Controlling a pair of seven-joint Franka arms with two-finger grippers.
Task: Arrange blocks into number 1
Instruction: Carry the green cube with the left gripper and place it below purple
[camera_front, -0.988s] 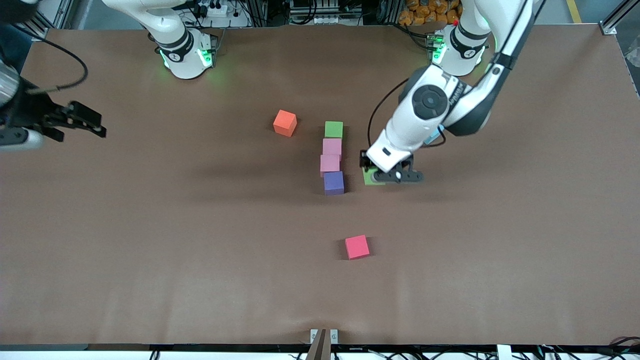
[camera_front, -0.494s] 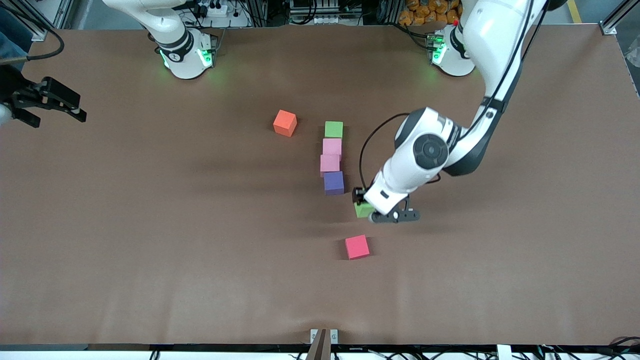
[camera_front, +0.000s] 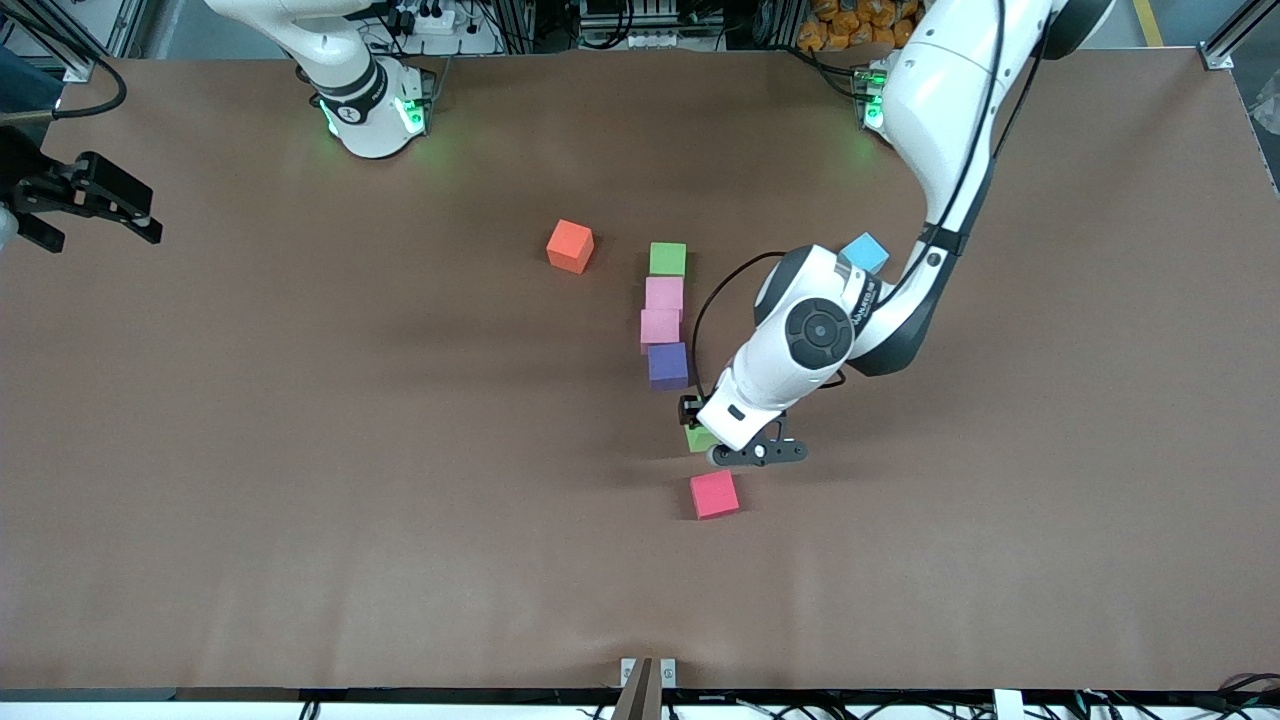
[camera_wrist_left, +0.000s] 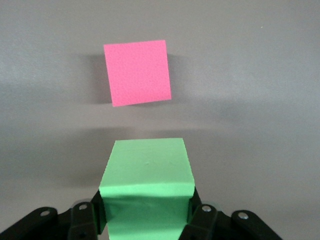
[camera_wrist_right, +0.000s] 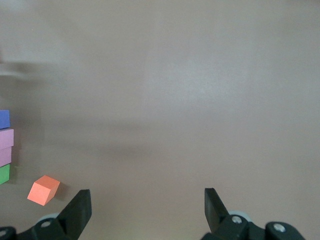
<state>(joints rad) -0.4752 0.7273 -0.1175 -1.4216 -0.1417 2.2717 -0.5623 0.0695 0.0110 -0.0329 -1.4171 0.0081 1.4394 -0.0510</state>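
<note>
The held green block is still off to one side of the purple block's open end, with a gap between them. My left gripper should go on moving there until the blocks are in line and their sides touch, before it lets go.
Four blocks stand in a column mid-table: green, pink, pink and purple, the purple one nearest the front camera. My left gripper is shut on a second green block. It holds the block well above the table, over the stretch between the purple block and a red-pink cube. In the left wrist view its black fingers clamp the block's two sides. My right gripper waits open over the right arm's end of the table.
An orange cube lies beside the column toward the right arm's end. A light blue cube sits by the left arm's elbow. The red-pink cube lies just past the held block.
My left gripper has carried the green block from beside the column toward the front camera, past the purple block. The arm's move has uncovered the light blue cube. The right gripper has risen slightly.
</note>
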